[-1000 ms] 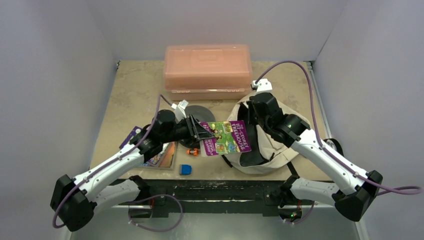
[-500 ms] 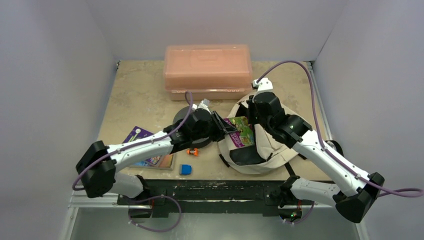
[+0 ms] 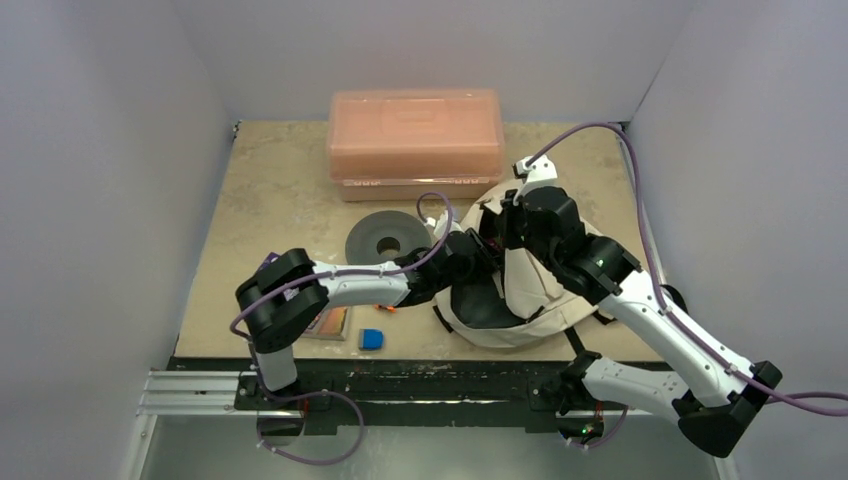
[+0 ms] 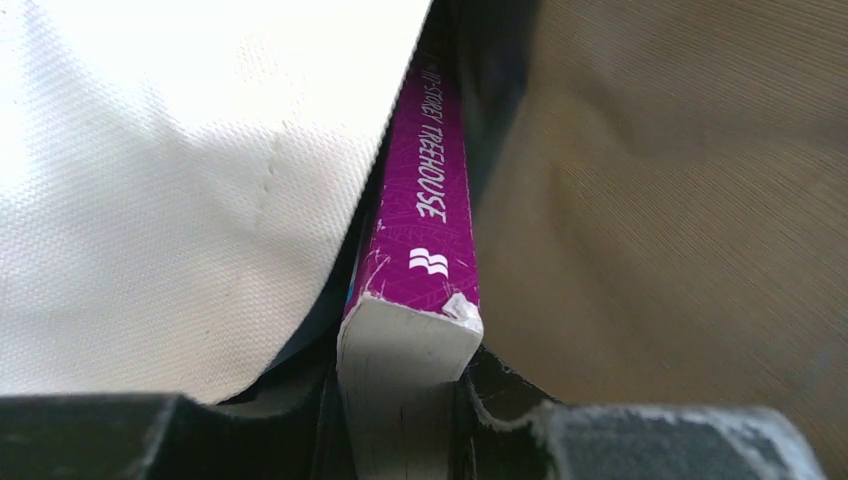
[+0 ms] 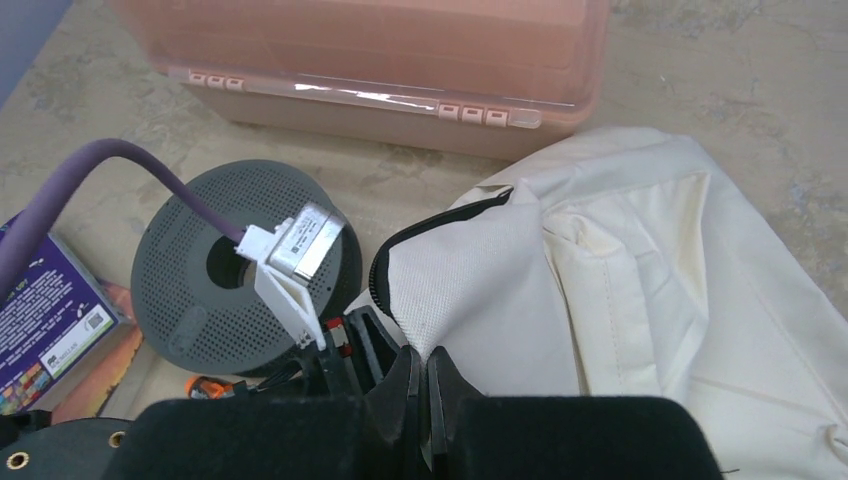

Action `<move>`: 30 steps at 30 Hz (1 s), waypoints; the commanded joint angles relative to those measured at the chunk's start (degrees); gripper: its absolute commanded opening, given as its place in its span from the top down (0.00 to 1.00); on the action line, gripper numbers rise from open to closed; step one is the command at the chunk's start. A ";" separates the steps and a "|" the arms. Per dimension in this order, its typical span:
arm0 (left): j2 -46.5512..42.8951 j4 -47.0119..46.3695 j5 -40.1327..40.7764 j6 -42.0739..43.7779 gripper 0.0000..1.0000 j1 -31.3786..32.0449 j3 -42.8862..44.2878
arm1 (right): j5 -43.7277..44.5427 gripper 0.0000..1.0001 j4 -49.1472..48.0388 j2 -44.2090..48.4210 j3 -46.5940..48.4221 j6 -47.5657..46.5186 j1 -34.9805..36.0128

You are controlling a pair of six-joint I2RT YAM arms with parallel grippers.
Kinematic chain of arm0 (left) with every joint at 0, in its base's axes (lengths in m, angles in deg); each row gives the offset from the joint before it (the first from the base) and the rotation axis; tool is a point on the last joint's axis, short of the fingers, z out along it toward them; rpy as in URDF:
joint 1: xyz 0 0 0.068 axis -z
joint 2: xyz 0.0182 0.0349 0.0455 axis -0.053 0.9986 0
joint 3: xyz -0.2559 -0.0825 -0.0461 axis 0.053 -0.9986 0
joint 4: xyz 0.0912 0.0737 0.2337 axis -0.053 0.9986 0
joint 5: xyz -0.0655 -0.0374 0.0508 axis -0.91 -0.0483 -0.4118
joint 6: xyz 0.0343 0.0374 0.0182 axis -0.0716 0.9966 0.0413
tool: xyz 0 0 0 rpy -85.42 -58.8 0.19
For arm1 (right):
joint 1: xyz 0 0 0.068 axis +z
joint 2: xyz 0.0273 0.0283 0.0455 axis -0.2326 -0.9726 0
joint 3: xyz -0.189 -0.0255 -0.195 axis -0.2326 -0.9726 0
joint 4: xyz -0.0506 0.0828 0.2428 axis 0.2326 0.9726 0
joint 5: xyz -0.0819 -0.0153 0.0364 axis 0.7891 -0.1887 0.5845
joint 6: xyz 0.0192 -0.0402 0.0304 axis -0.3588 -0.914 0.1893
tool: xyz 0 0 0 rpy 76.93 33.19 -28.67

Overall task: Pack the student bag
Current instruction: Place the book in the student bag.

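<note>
My left gripper should now push until the purple book (image 4: 425, 190) is inside and then let go, as the book is pointing into the gap (image 4: 484, 75) between the pale flap and the tan lining.
The student bag (image 3: 535, 292), cream fabric with black zip edges, lies right of centre on the table. My right gripper (image 5: 422, 365) is shut on the cream flap (image 5: 470, 280) at the bag's mouth and holds it up. My left gripper (image 4: 400, 400) is shut on a purple paperback (image 4: 428, 200) with "Treehouse" on its spine. The book points into the bag, between the pale flap (image 4: 150, 180) and the tan lining (image 4: 680, 200). From above, the left gripper (image 3: 476, 256) sits in the bag's dark opening, just left of the right gripper (image 3: 511, 226). The book is hidden in that view.
A salmon-pink plastic box (image 3: 415, 140) stands at the back. A grey perforated disc (image 3: 388, 237) lies left of the bag. A small orange item (image 3: 385, 304), a blue block (image 3: 371, 339) and flat books (image 3: 327, 322) lie near the front left.
My left arm has stretched to the right and carried the purple book from above the disc into the bag's mouth. The right gripper has kept its hold on the flap.
</note>
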 commanded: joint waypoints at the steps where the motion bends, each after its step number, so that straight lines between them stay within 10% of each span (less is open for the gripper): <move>1: 3.05 -12.79 4.34 1.63 1.00 0.64 5.86 | 2.20 1.00 -2.67 1.85 3.44 -2.14 0.18; 16: 21.03 -4.25 7.94 0.81 0.99 0.88 24.14 | 2.68 1.00 -0.82 2.93 4.49 -3.04 0.03; 30: 15.22 3.64 5.60 -1.43 0.27 0.75 19.29 | 9.64 1.00 -0.24 2.95 2.86 -4.64 -0.18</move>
